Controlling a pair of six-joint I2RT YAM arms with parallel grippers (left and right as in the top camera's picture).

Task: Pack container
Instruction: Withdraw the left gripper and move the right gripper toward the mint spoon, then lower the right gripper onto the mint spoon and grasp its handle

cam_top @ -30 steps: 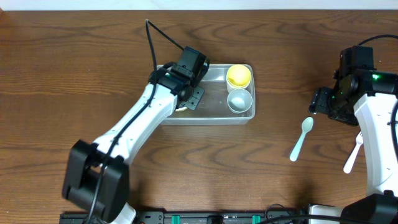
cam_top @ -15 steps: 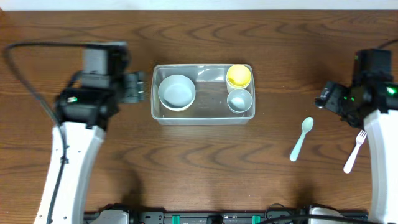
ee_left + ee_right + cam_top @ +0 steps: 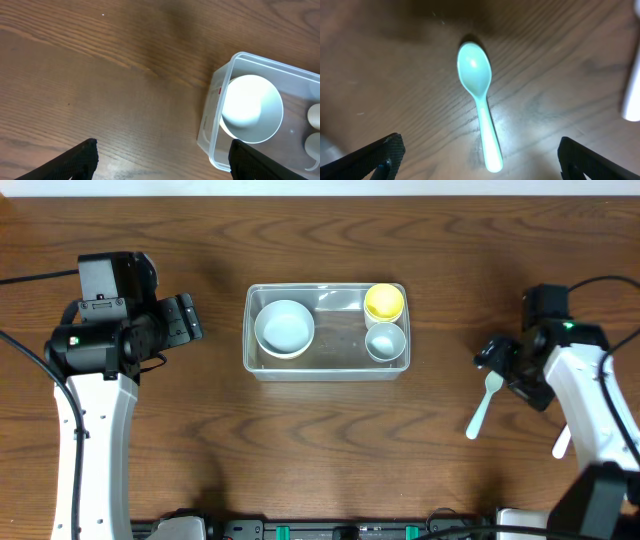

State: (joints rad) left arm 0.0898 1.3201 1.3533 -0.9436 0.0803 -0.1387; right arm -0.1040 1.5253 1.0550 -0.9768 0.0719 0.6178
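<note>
The mint spoon's narrow handle (image 3: 477, 418) is in the middle between my right gripper's open fingers. I go on moving down until the fingers are on both sides of the spoon's neck (image 3: 488, 393), and then close them.
The clear rectangular container (image 3: 338, 348) stands at the table's middle. It holds a pale bowl (image 3: 284, 327) at its left end and a yellow cup (image 3: 384, 301) and a pale cup (image 3: 385, 340) at its right end. My left gripper (image 3: 186, 319) is open and empty, left of the container. In the left wrist view, my left gripper (image 3: 162, 160) faces the container's left rim (image 3: 214, 131) and the bowl (image 3: 250, 107). My right gripper (image 3: 497, 363) is open above a mint spoon (image 3: 482, 407). In the right wrist view, the spoon (image 3: 476, 75) lies between my right gripper's fingers (image 3: 480, 155), untouched.
A white fork (image 3: 562, 442) lies on the wood at the far right, partly under my right arm; its handle shows at the right edge of the right wrist view (image 3: 632, 95). Bare wooden table lies all around the container.
My left arm has drawn back from the container to the left, leaving the pale bowl inside it. My right gripper has moved left and down over the mint spoon.
</note>
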